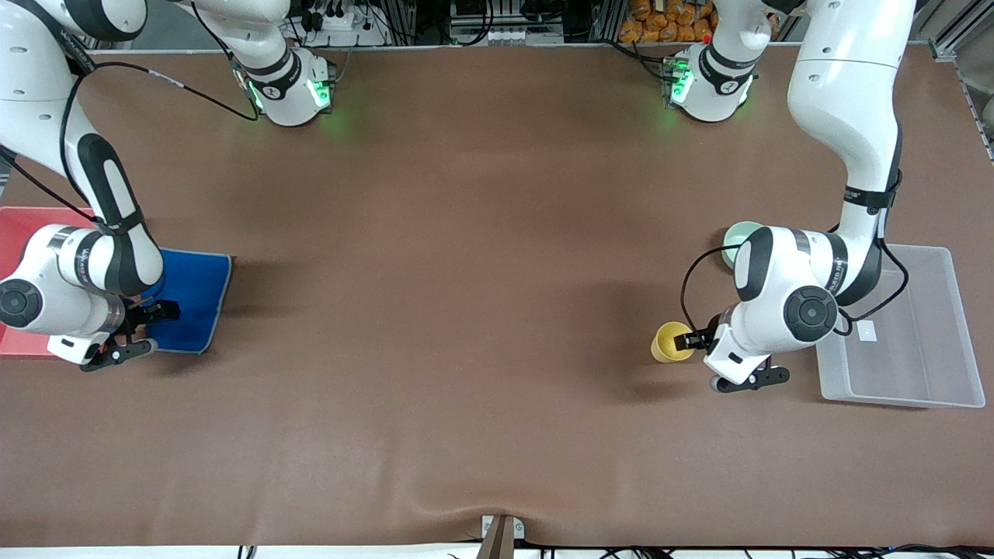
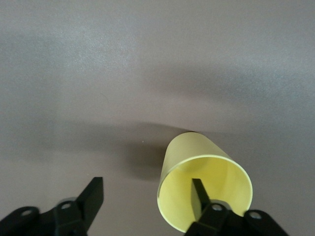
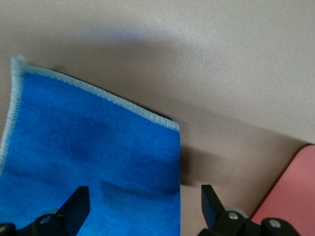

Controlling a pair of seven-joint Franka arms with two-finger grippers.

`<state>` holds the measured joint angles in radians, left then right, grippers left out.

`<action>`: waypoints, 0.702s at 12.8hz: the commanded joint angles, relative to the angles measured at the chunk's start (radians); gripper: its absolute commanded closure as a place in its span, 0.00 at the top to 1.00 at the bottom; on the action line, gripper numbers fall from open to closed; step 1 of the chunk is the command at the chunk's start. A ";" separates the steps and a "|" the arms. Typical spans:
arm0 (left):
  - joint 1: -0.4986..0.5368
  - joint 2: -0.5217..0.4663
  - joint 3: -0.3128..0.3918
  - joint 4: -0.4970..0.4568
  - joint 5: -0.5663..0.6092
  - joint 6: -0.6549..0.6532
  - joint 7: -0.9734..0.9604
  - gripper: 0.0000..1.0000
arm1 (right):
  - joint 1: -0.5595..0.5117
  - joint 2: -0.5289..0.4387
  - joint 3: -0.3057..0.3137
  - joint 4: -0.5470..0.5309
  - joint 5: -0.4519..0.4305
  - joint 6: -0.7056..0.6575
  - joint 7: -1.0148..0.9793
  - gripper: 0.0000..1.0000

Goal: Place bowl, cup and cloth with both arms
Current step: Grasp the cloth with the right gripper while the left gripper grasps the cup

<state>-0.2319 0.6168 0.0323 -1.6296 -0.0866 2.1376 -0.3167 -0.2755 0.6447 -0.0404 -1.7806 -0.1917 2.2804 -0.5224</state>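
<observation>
I expect the blue cloth (image 1: 194,296) to bunch up at my right gripper and hang in folds when I lift it, because its stitched border (image 3: 104,95) looks thin and curved.
The yellow cup (image 1: 669,342) stands toward the left arm's end of the table. My left gripper (image 1: 703,361) is low at it, open. In the left wrist view one finger (image 2: 198,196) is inside the cup (image 2: 194,150) and the other stands apart outside its wall. The mint-green bowl (image 1: 738,232) sits farther from the front camera, partly hidden by the left arm. The blue cloth (image 1: 194,287) lies flat at the right arm's end. My right gripper (image 1: 140,334) hangs open over its edge; its jaws (image 3: 143,191) straddle the cloth (image 3: 88,157) border.
A clear plastic tray (image 1: 932,388) lies beside the left gripper, at the left arm's end of the table. A red tray (image 1: 23,233) lies next to the cloth, and its corner (image 3: 295,191) shows in the right wrist view. Brown table cover spreads between the arms.
</observation>
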 commanded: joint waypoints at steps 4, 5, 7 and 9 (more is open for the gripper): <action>-0.012 0.031 -0.008 0.004 -0.021 0.054 -0.094 0.00 | -0.039 0.012 0.016 -0.003 0.143 0.011 -0.025 0.04; -0.010 0.026 -0.008 0.008 -0.021 0.053 -0.123 0.00 | -0.039 0.012 0.016 -0.002 0.144 0.011 -0.040 0.00; -0.010 0.017 -0.008 0.022 -0.019 0.053 -0.139 0.00 | -0.034 0.004 0.017 0.001 0.144 0.004 -0.039 0.00; 0.009 -0.011 -0.006 0.043 -0.016 0.036 -0.124 0.00 | -0.030 -0.032 0.019 0.004 0.144 -0.025 -0.039 0.00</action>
<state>-0.2352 0.6428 0.0210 -1.5957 -0.0907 2.1864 -0.4390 -0.2953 0.6534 -0.0366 -1.7728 -0.0707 2.2846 -0.5396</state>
